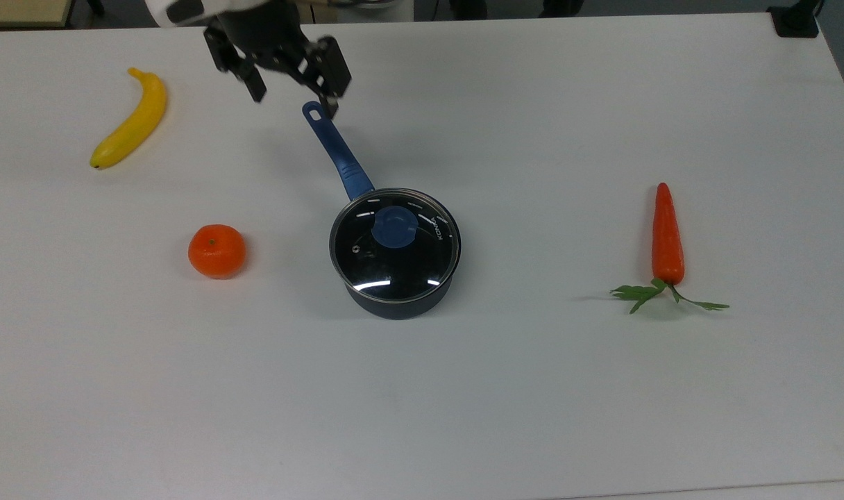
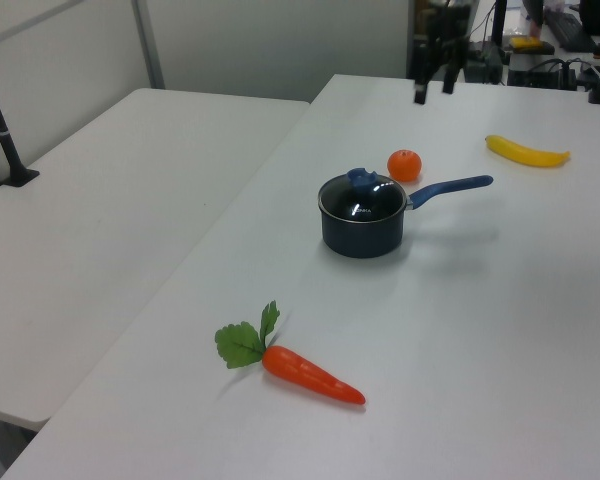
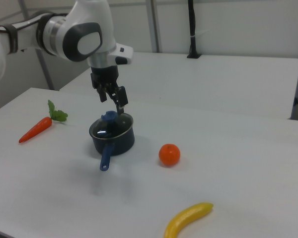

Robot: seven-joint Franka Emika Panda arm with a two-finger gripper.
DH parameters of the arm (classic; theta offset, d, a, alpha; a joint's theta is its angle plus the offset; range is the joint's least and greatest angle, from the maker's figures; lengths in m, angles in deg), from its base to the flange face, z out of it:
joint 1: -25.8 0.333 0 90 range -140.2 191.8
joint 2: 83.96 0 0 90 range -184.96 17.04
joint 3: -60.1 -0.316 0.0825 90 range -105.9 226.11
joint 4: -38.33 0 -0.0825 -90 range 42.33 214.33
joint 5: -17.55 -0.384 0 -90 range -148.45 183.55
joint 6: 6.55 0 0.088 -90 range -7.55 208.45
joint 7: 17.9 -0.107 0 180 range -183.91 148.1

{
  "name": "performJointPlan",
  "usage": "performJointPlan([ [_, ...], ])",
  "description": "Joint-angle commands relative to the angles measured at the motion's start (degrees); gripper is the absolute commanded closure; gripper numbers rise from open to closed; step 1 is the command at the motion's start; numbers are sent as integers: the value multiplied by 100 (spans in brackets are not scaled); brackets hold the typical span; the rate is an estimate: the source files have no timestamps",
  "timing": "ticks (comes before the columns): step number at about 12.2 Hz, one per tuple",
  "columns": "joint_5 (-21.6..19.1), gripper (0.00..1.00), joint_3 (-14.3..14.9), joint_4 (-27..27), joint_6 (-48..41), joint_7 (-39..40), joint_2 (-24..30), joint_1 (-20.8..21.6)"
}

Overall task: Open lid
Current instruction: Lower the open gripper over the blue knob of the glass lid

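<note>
The metal rim is plain all along and free of hinges, so the lid should come away in one piece and leave the saucepan standing when the robot's gripper lifts the blue knob.
The lid is clear glass with a metal rim and a blue knob. It sits closed on the dark saucepan at mid-table, also seen as the lid. The pan's blue handle points toward the top view's upper left. My gripper hangs open in the air above the far end of that handle, holding nothing. In the left view the gripper is high behind the pan. In the right view the gripper hovers just above the lid's knob line, apart from it.
A yellow banana lies at the top view's upper left, and an orange mandarin sits left of the pan. A carrot with green leaves lies at the top view's right. A second white table adjoins.
</note>
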Motion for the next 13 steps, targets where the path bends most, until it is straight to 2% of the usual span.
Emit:
performJointPlan([
  [1,-246,0,20,-509,728,-461,-730,391],
  [5,-237,0,11,-914,1055,-595,-1461,673],
  [7,-194,0,-103,-916,1249,-577,-1655,787],
  [12,-124,0,-121,-907,1294,-560,-1779,919],
  [13,-62,5,-121,-907,1294,-551,-1797,911],
])
